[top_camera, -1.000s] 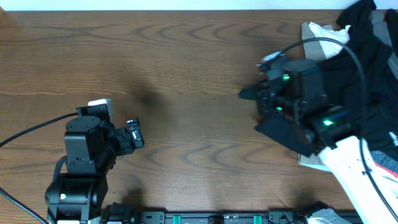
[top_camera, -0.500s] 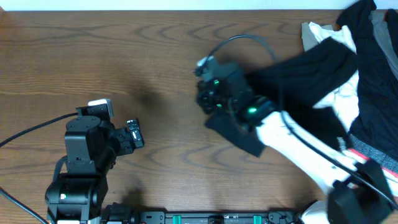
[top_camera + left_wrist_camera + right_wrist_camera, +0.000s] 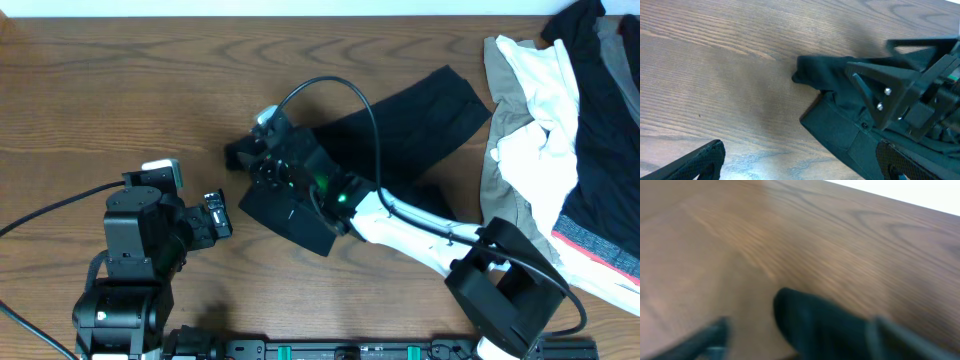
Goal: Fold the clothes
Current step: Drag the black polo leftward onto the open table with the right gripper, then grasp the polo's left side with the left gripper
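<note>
The black shirt's bunched middle (image 3: 362,146) has my right arm across it, so next my right gripper withdraws before my left gripper takes that middle (image 3: 306,218) and spreads the shirt.
The black shirt (image 3: 420,110) lies in a long bunched strip from the table's middle toward the back right. Its near end (image 3: 812,75) shows in the left wrist view, under the right arm. My right gripper (image 3: 255,160) is over that end. In the blurred right wrist view its fingers stand wide apart, open (image 3: 800,340), with a fold of the black cloth (image 3: 815,322) lying between them. My left gripper (image 3: 215,215) rests at the front left, open (image 3: 797,170), with bare wood and part of the black shirt in view between its fingers. It is clear of the shirt.
At the right edge lies a pile of other garments: a white one (image 3: 540,130), a beige one (image 3: 500,185) and a black one with a striped band (image 3: 600,245). The right arm's base (image 3: 505,290) stands at the front right.
The right arm swept left across the table, dragging the black shirt out of the pile to the middle. Its gripper, shut before, now stands open. The left arm has not moved.
</note>
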Robot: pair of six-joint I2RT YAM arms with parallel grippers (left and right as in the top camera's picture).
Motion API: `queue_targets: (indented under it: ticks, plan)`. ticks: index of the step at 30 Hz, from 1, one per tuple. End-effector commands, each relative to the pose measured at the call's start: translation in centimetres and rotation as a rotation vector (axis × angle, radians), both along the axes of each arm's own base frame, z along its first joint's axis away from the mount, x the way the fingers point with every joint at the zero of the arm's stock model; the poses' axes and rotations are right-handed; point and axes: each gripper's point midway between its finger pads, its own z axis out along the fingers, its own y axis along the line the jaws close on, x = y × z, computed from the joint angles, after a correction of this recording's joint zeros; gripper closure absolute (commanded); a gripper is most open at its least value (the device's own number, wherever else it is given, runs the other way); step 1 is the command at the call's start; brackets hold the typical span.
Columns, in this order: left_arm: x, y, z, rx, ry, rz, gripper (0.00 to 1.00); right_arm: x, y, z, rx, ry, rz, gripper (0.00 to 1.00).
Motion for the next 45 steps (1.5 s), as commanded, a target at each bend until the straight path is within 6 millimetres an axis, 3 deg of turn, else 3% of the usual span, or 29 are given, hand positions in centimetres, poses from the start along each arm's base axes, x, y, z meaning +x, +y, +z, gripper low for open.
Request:
queue_targets:
  ticks: [1, 3, 8, 11, 14, 19, 22, 30, 35, 40, 45]
  plan:
    - [0.1, 0.1, 0.6, -0.007, -0.012, 0.011, 0.02, 3.7, -4.7, 3.8, -0.051, -0.082, -0.183, 0.01]
    - [0.2, -0.2, 0.3, -0.042, 0.001, 0.017, 0.02, 4.4, -7.5, 5.2, -0.1, -0.088, -0.23, 0.01]
    - [0.6, -3.3, -1.3, -0.181, 0.097, -0.085, 0.02, 3.9, -15.4, 8.4, -0.175, -0.036, -0.333, 0.01]
    - [1.1, -4.5, -3.3, -0.209, 0.195, -0.122, 0.15, 2.9, -19.8, 9.1, -0.221, 0.023, -0.391, 0.01]
    - [1.8, -5.6, -5.6, -0.215, 0.291, -0.153, 0.37, 1.8, -23.3, 9.1, -0.264, 0.076, -0.441, 0.01]
    - [3.3, -9.9, -9.2, -0.285, 0.418, -0.288, 0.56, 0.5, -26.9, 8.4, -0.319, 0.152, -0.498, 0.01]
    - [4.2, -12.8, -11.1, -0.325, 0.454, -0.364, 0.72, 0.3, -27.9, 7.8, -0.34, 0.182, -0.514, 0.01]
    - [4.4, -18.9, -17.0, -0.328, 0.568, -0.459, 0.75, -0.3, -28.4, 7.2, -0.363, 0.212, -0.516, 0.01]
    - [4.3, -22.5, -19.5, -0.309, 0.555, -0.554, 0.75, -0.6, -28.6, 6.9, -0.369, 0.229, -0.519, 0.01]
    - [2.1, -22.4, -22.2, -0.298, 0.691, -0.5, 0.75, -1.1, -28.8, 6.5, -0.39, 0.251, -0.516, 0.01]
    - [0.1, -20.5, -22.7, -0.295, 0.819, -0.405, 0.75, -1.4, -29.1, 6.1, -0.404, 0.269, -0.518, 0.01]
